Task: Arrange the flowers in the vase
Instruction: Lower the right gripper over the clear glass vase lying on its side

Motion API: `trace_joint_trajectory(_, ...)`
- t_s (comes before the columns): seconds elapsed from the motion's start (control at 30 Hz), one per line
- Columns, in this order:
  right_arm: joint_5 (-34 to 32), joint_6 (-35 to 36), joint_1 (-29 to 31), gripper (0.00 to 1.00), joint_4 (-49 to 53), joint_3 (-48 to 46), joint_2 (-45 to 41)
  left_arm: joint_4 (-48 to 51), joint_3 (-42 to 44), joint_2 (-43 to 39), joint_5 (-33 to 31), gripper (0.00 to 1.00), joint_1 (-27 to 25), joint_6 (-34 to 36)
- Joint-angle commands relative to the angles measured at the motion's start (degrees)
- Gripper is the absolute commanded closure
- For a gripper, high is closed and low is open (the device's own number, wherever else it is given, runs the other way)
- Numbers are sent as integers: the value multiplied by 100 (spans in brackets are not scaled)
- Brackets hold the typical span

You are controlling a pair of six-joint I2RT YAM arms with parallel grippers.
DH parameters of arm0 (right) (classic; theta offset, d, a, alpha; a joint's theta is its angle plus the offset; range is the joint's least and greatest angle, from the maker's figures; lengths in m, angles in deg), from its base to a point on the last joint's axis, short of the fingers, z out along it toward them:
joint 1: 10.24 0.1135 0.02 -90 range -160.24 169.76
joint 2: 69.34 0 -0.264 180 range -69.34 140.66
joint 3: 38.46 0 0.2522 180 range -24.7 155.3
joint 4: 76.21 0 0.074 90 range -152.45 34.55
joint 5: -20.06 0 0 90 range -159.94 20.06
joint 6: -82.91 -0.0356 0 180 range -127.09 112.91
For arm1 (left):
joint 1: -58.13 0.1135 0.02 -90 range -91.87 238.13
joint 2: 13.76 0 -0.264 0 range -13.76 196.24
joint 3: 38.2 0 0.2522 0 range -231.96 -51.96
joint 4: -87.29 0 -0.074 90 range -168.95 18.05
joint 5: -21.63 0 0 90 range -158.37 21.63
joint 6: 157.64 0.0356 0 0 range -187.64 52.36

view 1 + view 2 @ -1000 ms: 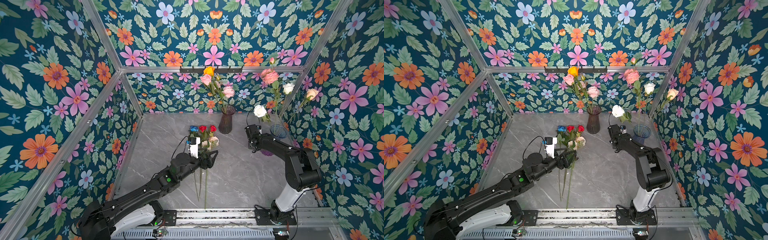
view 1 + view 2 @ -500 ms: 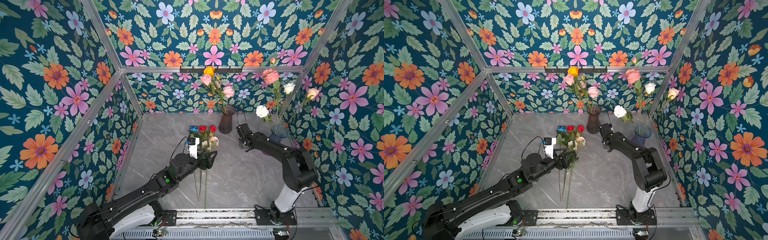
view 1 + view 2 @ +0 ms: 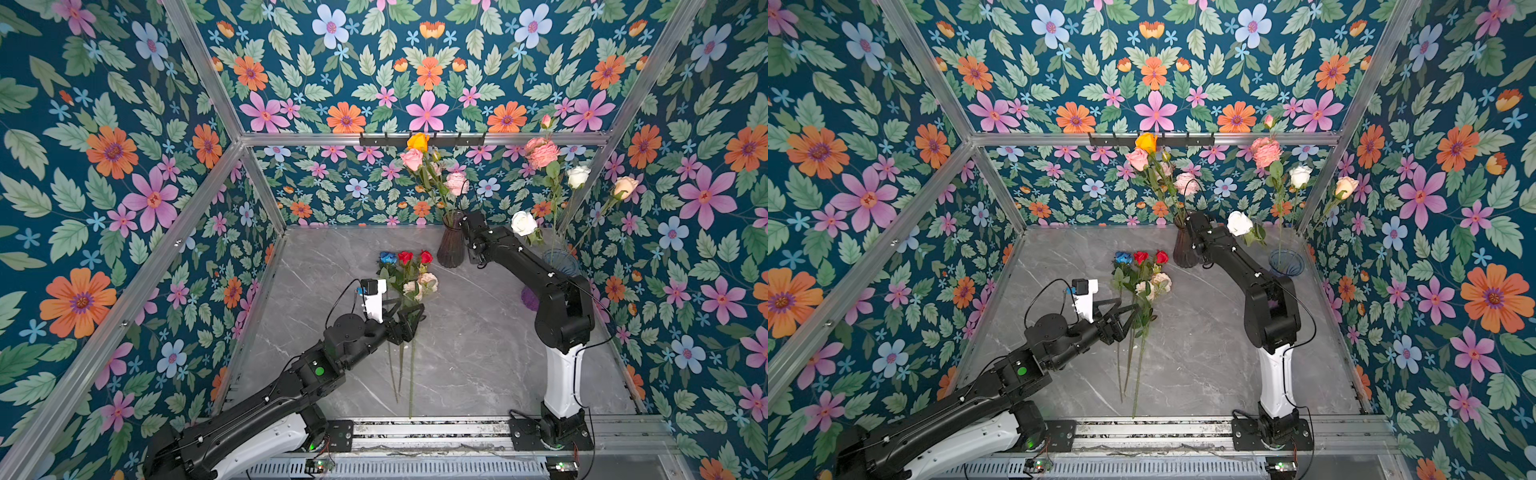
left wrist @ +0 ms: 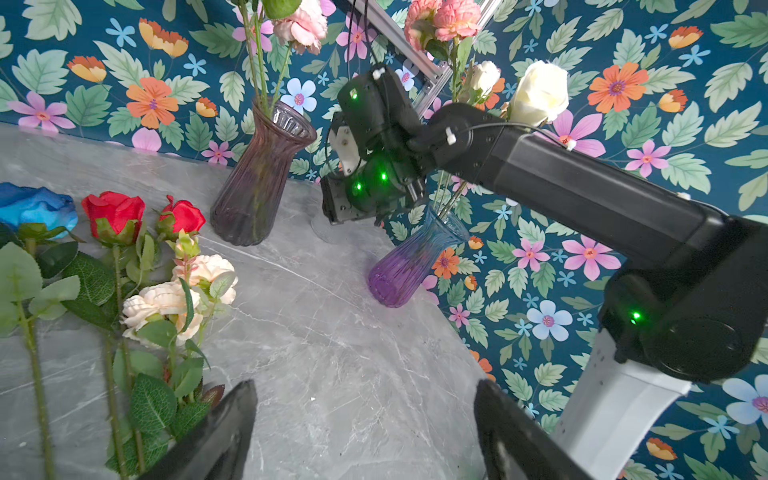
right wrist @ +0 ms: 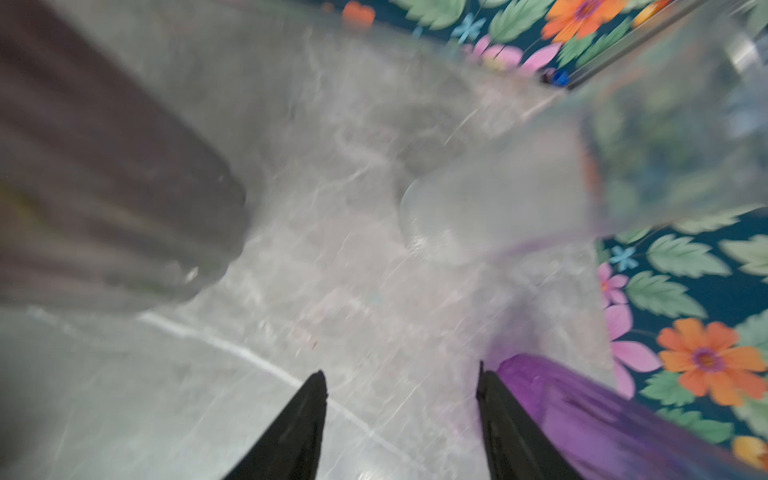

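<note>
The clear vase (image 5: 500, 192) stands apart from the dark ribbed vase; my open right gripper continues until its fingers straddle the clear vase's rim.
Several loose flowers (image 3: 405, 272) (image 3: 1142, 270) (image 4: 124, 257) with blue, red and cream heads lie on the grey table, stems toward the front. My left gripper (image 3: 411, 316) (image 3: 1128, 312) (image 4: 363, 390) hovers open over their stems, nothing between its fingers. A dark ribbed vase (image 3: 451, 245) (image 4: 257, 183) holds orange and pink flowers. A blue-to-purple vase (image 3: 559, 262) (image 4: 409, 266) holds pink, white and cream ones, and a white rose (image 3: 523, 223) (image 4: 540, 91) leans from it. My right gripper (image 3: 477, 253) (image 5: 401, 374) points down between the two vases, open and empty.
Flower-patterned walls close in the grey marble table (image 3: 478, 353) on three sides, with aluminium posts at the corners. A black hook rail (image 3: 422, 139) runs along the back wall. The right arm (image 4: 540, 174) stretches across in front of the blue-to-purple vase.
My right gripper has swung left from the blue-to-purple vase toward the dark vase and opened wider. The white rose stays leaning in its vase. The left arm has drawn back a little to the left.
</note>
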Motion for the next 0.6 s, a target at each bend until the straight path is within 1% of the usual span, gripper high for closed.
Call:
trace_joint_trajectory(0.0, -596, 187, -31, 41, 755, 566, 173, 181, 51, -150, -136, 15, 8, 127)
trace_joint_trajectory(0.13, -782, 262, -161, 42, 1158, 1309, 436, 294, 90, -266, -215, 15, 8, 182)
trace_joint_trajectory(0.23, -780, 385, -251, 42, 1197, 1591, 467, 311, 116, -294, -222, 15, 8, 200)
trace_joint_trajectory(0.37, -491, 551, -431, 42, 1239, 1913, 537, 261, 149, -276, -216, 15, 8, 218)
trace_joint_trajectory(0.47, -115, 650, -620, 40, 1521, 2490, 749, 228, 144, -250, -190, 15, 8, 218)
trace_joint_trajectory(0.53, 180, 876, -680, 39, 1641, 2887, 925, 224, 144, -243, -189, 15, 8, 215)
trace_joint_trajectory(0.57, 207, 962, -682, 37, 1659, 3021, 999, 224, 144, -245, -189, 15, 8, 226)
